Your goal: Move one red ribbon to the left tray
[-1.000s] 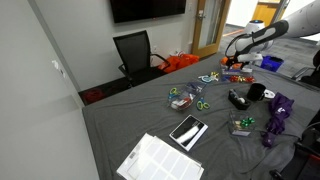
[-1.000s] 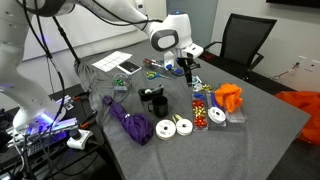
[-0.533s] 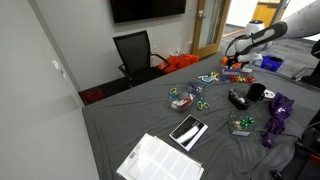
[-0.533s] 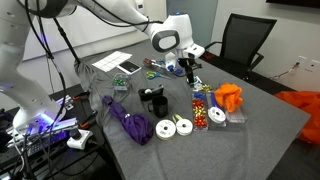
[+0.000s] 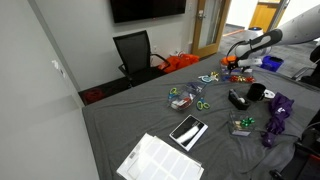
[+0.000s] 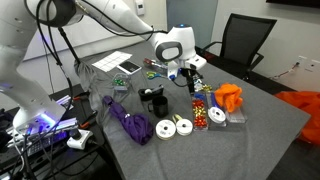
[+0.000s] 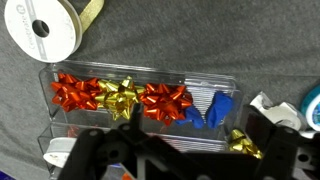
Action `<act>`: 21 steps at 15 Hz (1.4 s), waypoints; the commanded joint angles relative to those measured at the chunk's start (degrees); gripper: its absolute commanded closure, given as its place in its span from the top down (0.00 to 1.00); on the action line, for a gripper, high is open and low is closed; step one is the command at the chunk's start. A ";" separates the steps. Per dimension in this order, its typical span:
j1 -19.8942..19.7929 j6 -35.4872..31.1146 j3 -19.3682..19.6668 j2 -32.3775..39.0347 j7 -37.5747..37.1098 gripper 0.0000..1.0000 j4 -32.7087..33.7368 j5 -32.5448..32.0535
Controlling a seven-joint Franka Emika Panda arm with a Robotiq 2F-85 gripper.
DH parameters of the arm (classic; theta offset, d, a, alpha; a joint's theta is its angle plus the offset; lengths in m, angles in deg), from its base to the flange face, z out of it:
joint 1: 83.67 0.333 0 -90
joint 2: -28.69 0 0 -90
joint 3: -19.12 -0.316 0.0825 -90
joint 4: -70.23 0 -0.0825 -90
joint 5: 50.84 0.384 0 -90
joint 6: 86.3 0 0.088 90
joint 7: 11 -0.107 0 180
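Note:
I expect the red ribbon (image 7: 165,103) between the gold bow and the smooth blue piece to come up by itself when I lift it, because it has separate loops (image 7: 147,101).
Two red ribbon bows (image 7: 165,100) (image 7: 75,93) lie in a clear plastic box (image 7: 150,72) with gold bows (image 7: 120,97) and two blue balloons (image 7: 210,108). My gripper (image 7: 185,150) is open and empty, hovering just above the box with its fingers spread wide, touching nothing. In both exterior views the gripper (image 5: 232,63) (image 6: 190,76) hangs over the box (image 5: 238,76) (image 6: 203,106). A small clear plastic box (image 5: 181,100) holding a green bow sits nearer the table's middle.
A white ribbon spool (image 7: 40,28) lies beside the box, and two spools show in an exterior view (image 6: 174,127). A purple folded umbrella (image 6: 130,122), a black object (image 6: 152,98), an orange cloth (image 6: 230,97), a black tablet (image 5: 188,131) and white paper (image 5: 160,160) also lie on the table.
The arm has stretched and the gripper has shifted slightly over the clear box. The gripper stays open and the bows have not moved.

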 commanded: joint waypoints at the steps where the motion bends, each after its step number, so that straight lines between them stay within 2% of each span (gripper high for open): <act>1: -2.01 1.86 -0.80 5.58 -0.60 1.00 6.88 1.32; 13: -3.47 5.48 0.58 16.76 -7.03 1.00 21.50 1.95; 15: -3.67 5.82 0.73 18.31 -7.37 0.74 23.49 1.73; 21: -4.47 7.36 0.59 21.91 -7.77 0.31 28.65 1.67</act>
